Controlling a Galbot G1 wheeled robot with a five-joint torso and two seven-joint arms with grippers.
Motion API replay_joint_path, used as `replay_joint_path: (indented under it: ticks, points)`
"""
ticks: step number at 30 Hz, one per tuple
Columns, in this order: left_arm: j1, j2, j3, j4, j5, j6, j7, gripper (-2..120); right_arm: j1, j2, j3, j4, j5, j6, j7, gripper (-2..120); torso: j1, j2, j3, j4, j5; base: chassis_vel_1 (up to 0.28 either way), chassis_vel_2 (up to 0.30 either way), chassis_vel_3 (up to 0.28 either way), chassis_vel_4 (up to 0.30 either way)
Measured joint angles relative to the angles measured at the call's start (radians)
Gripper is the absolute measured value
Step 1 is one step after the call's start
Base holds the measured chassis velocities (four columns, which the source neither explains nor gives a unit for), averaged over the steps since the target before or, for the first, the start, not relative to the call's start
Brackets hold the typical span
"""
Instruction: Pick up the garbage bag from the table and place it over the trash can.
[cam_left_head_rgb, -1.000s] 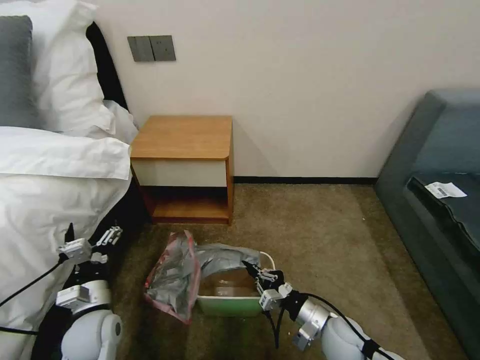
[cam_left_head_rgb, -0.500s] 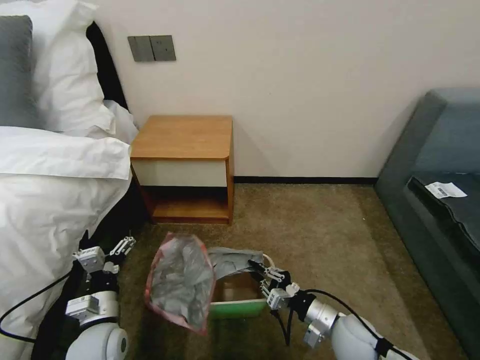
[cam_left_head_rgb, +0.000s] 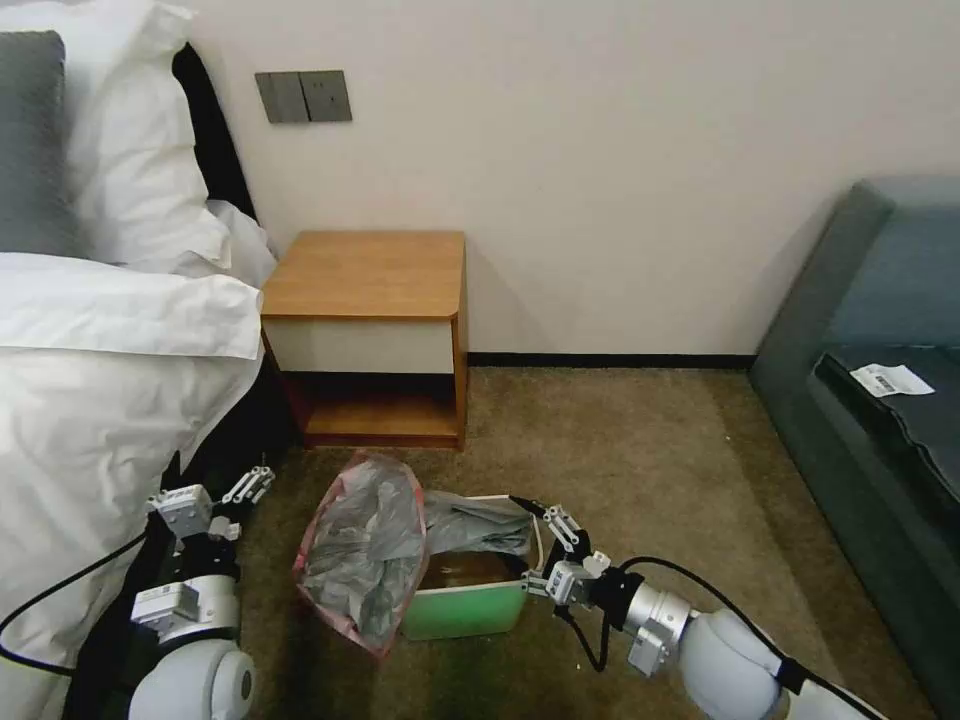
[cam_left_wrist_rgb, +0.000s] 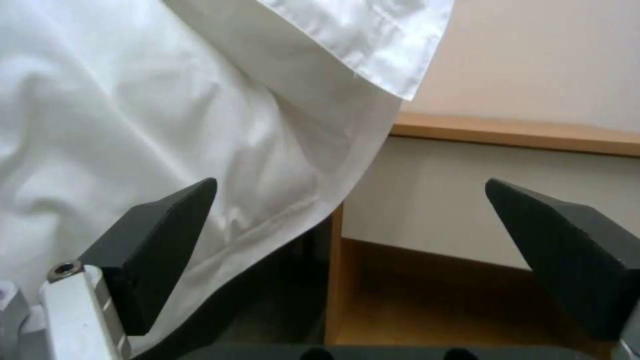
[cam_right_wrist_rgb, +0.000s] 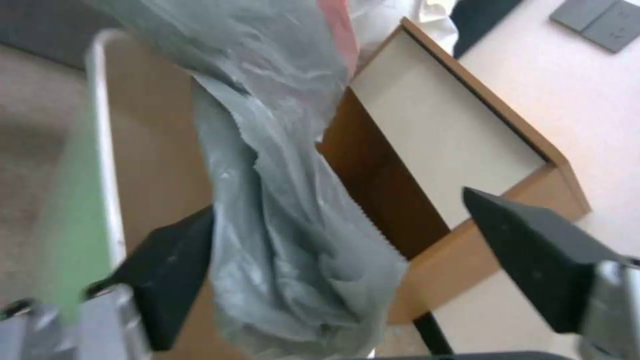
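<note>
I expect the trash can (cam_left_head_rgb: 463, 610) to come up together with the garbage bag when I take hold at the cream rim and lift, because the garbage bag hangs bunched (cam_left_head_rgb: 402, 546) over that rim.
The trash can (cam_left_head_rgb: 465, 610), green outside with a cream rim, stands on the carpet in front of the table (cam_left_head_rgb: 365, 275). The garbage bag (cam_left_head_rgb: 365, 550), crinkly grey with a pink rim, hangs bunched over the can's left side. A grey fold of it lies across the far rim. My right gripper (cam_left_head_rgb: 532, 545) is open at the can's right rim, not holding the bag. In the right wrist view the garbage bag (cam_right_wrist_rgb: 280, 200) hangs just beyond the open right gripper (cam_right_wrist_rgb: 337, 205), with the table (cam_right_wrist_rgb: 467, 145) behind. My left gripper (cam_left_head_rgb: 250, 483) (cam_left_wrist_rgb: 351, 182) is open beside the bed, holding nothing.
A bed with a white duvet (cam_left_head_rgb: 100, 400) fills the left side, close to my left arm. A dark sofa (cam_left_head_rgb: 880, 330) with a paper slip on it stands at the right. Bare carpet (cam_left_head_rgb: 640, 450) lies between the can and the sofa.
My right gripper has opened, let go of the bag and shifted right. The bag's pink-rimmed end stayed over the can's left side. The left gripper has moved slightly right.
</note>
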Motion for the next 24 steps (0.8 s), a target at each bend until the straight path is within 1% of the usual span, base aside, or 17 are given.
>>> replay_joint_path:
  ticks: [1, 2, 3, 4, 5, 8, 9, 11, 12, 14, 15, 17, 18, 20, 24]
  points:
    - [-0.001, 0.0, 0.001, -0.003, 0.0, 0.003, 0.0, 100, 0.002, -0.008, 0.008, 0.002, 0.023, 0.013, -0.026, 98, 0.0, 0.0, 0.0, 0.0, 0.0, 0.0, 0.0, 0.0, 0.0]
    - [-0.001, 0.0, 0.001, -0.003, 0.0, 0.003, 0.0, 100, 0.002, -0.008, 0.008, 0.002, 0.023, 0.013, -0.026, 98, 0.0, 0.0, 0.0, 0.0, 0.0, 0.0, 0.0, 0.0, 0.0]
    - [-0.001, 0.0, 0.002, -0.006, -0.001, 0.006, 0.0, 100, 0.004, -0.015, 0.016, 0.005, 0.047, 0.025, -0.051, 100, 0.0, 0.0, 0.0, 0.0, 0.0001, 0.0, 0.0, 0.0, 0.0]
    - [0.0, 0.002, 0.002, -0.008, -0.001, 0.008, 0.0, 100, 0.007, -0.02, 0.026, 0.006, 0.067, 0.037, -0.074, 100, 0.0, 0.0, 0.0, 0.0, 0.0, 0.0, 0.0, 0.0, 0.0]
    - [0.0, 0.002, 0.002, -0.008, -0.001, 0.008, 0.0, 100, 0.007, -0.02, 0.026, 0.006, 0.067, 0.037, -0.074, 100, 0.0, 0.0, 0.0, 0.0, 0.0, 0.0, 0.0, 0.0, 0.0]
    - [0.015, 0.02, 0.003, -0.017, -0.008, 0.022, 0.0, 100, 0.018, -0.022, 0.077, -0.003, 0.118, 0.098, -0.161, 100, 0.0, 0.0, 0.0, 0.0001, 0.0, 0.0, 0.0, 0.0, 0.0]
    - [0.015, 0.02, 0.003, -0.017, -0.008, 0.022, 0.0, 100, 0.018, -0.022, 0.077, -0.003, 0.118, 0.098, -0.161, 100, 0.0, 0.0, 0.0, 0.0001, 0.0, 0.0, 0.0, 0.0, 0.0]
    - [0.033, 0.041, 0.003, -0.03, -0.031, 0.043, 0.0, 100, 0.02, -0.028, 0.116, -0.006, 0.177, 0.133, -0.241, 100, 0.0, 0.0, 0.0, 0.0, 0.0, 0.0, 0.0, 0.0, 0.0]
    - [0.033, 0.041, 0.003, -0.03, -0.031, 0.043, 0.0, 100, 0.02, -0.028, 0.116, -0.006, 0.177, 0.133, -0.241, 100, 0.0, 0.0, 0.0, 0.0, 0.0, 0.0, 0.0, 0.0, 0.0]
    - [0.05, 0.06, 0.003, -0.051, -0.073, 0.073, -0.001, 100, 0.02, -0.034, 0.148, -0.008, 0.251, 0.157, -0.333, 100, 0.0, 0.0, 0.0, 0.0001, 0.0, 0.0, 0.0, 0.0, 0.0]
    - [0.05, 0.06, 0.003, -0.051, -0.073, 0.073, -0.001, 100, 0.02, -0.034, 0.148, -0.008, 0.251, 0.157, -0.333, 100, 0.0, 0.0, 0.0, 0.0001, 0.0, 0.0, 0.0, 0.0, 0.0]
    - [0.054, 0.066, 0.002, -0.063, -0.089, 0.086, -0.003, 100, 0.02, -0.031, 0.164, -0.014, 0.29, 0.177, -0.411, 100, 0.0, 0.0, 0.0, 0.0, 0.0, 0.0, 0.0, 0.0, 0.0]
    - [0.054, 0.066, 0.002, -0.063, -0.089, 0.086, -0.003, 100, 0.02, -0.031, 0.164, -0.014, 0.29, 0.177, -0.411, 100, 0.0, 0.0, 0.0, 0.0, 0.0, 0.0, 0.0, 0.0, 0.0]
    - [0.059, 0.065, 0.004, -0.079, -0.094, 0.095, -0.005, 100, 0.021, -0.023, 0.171, -0.016, 0.323, 0.188, -0.443, 100, 0.0, 0.0, 0.0, 0.0, 0.0001, 0.0, 0.0, 0.0, 0.0]
    - [0.072, 0.062, 0.007, -0.113, -0.107, 0.11, -0.006, 100, 0.022, -0.005, 0.184, -0.014, 0.365, 0.187, -0.443, 100, 0.0, 0.0, 0.0, 0.0, 0.0, 0.0, 0.0, 0.0, 0.0]
